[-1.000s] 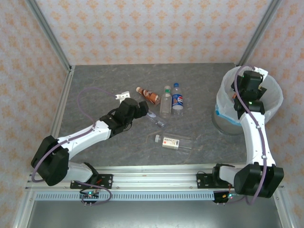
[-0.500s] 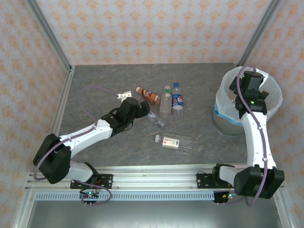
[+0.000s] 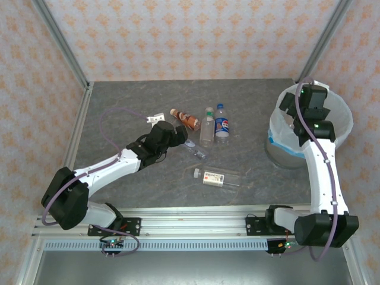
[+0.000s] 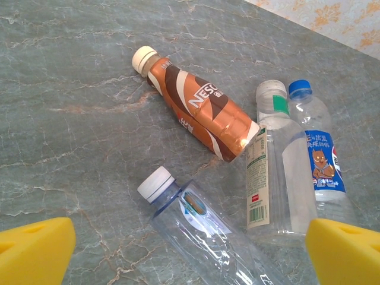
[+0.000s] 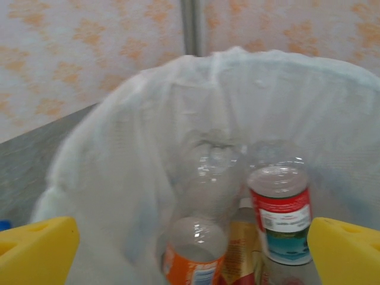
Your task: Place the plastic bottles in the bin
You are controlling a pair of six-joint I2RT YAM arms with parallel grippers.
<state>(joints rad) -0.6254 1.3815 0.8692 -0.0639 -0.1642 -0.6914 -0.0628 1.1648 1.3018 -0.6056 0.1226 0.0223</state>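
The front clear bottle (image 3: 228, 180) stands clear of the other bottles. My right gripper should keep moving toward the bottle's white label (image 3: 214, 179) until the fingers are around it.
Five plastic bottles lie on the grey table. A brown bottle (image 3: 186, 119) (image 4: 199, 113), a clear green-labelled one (image 3: 207, 126) (image 4: 276, 166) and a blue-capped one (image 3: 222, 124) (image 4: 317, 154) lie side by side. A small clear white-capped bottle (image 3: 195, 149) (image 4: 202, 225) lies between the fingers of my open left gripper (image 3: 180, 138) (image 4: 190, 255), untouched. Another clear bottle (image 3: 217, 177) lies nearer the front. My right gripper (image 3: 303, 107) (image 5: 190, 252) hangs open and empty over the bin (image 3: 279, 127) (image 5: 119, 148), where an orange-labelled bottle (image 5: 193, 261) and a red-labelled bottle (image 5: 279, 219) rest.
A small white part of my left arm's wrist is left of the brown bottle. Metal frame posts (image 3: 59, 44) and patterned walls enclose the table. Bare tabletop (image 3: 249, 107) separates the bottles from the bin.
The right gripper has shifted slightly up and to the left in the top view, staying over the bin. The left arm has hardly moved.
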